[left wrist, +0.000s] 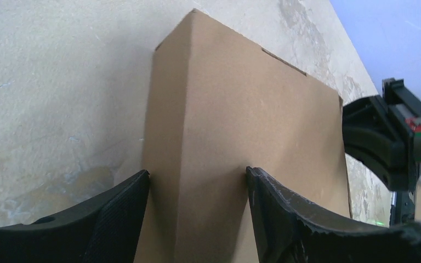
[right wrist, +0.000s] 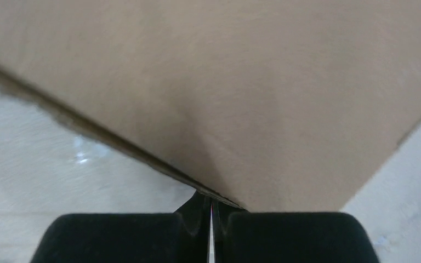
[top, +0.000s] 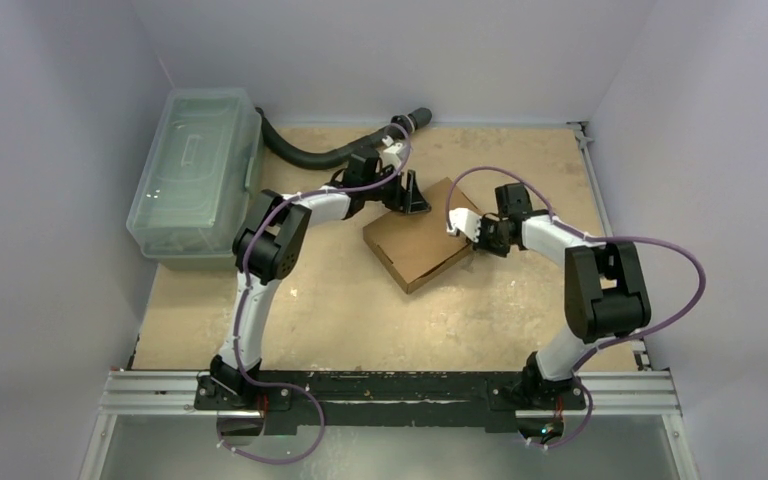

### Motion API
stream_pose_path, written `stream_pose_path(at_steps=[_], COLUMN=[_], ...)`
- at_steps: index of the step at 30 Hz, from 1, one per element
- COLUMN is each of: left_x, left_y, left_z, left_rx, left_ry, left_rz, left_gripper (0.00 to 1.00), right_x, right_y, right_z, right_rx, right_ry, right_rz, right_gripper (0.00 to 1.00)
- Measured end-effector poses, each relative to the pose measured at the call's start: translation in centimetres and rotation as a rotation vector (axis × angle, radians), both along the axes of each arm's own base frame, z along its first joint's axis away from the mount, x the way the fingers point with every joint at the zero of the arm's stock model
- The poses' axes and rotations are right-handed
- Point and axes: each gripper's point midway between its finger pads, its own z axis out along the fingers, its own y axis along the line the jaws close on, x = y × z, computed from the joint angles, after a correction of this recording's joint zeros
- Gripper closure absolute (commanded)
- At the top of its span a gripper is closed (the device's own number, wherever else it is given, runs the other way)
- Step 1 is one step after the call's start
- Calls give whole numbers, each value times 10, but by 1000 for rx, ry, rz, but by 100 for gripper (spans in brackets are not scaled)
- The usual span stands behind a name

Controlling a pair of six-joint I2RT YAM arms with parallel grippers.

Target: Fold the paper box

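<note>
My right gripper needs to back off, open and straddle the lid and side (top: 446, 270), because it is shut while the lid's edge (top: 434, 270) gapes from the box.
The paper box (top: 420, 240) lies closed and flat on the table, a shallow brown cardboard box turned at an angle. My left gripper (top: 408, 200) stands open at its far corner. In the left wrist view the box (left wrist: 235, 109) runs away from the left gripper (left wrist: 196, 175), whose one fingertip sits at the side wall and the other on the lid. My right gripper (top: 457, 230) is shut at the box's right edge. In the right wrist view the shut right gripper (right wrist: 210, 205) touches the edge of the box (right wrist: 252, 82), with nothing between the fingers.
A clear plastic lidded bin (top: 195, 175) stands at the far left against the wall. A black hose (top: 310, 150) curves along the back behind the left arm. Purple walls close in three sides, and a metal rail (top: 390, 385) runs along the near edge.
</note>
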Motion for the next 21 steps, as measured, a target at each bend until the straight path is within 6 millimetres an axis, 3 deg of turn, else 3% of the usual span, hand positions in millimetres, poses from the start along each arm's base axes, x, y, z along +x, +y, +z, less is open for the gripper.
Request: stream_pose_path(at_steps=[3,7,10,13,16,21], left_x=[4,2,-3,-7,-10,-11], left_y=[4,4,0,-3,-5,-5], left_z=[0,0,0,1,0,1], left_rx=[1,0,0,2,2,0], left_ry=[-2,3,12,21,27,29], left_rz=[9,3,-13,-26,-34,-40], left_gripper=[37,37,37,37,37,37], right_x=[18,4,-12,-13,-11,-7], right_y=[-1,-9,-29,-58,-75,-65], right_z=[6,16,29,39,35,12], right_rx=[18,-4,-10,-24,-32,2], right_ry=[-48,-19,-6,-32,-10,58], right_rz=[-56,81,136,105,82,105], right_gripper=[100,100,100,100,100,100])
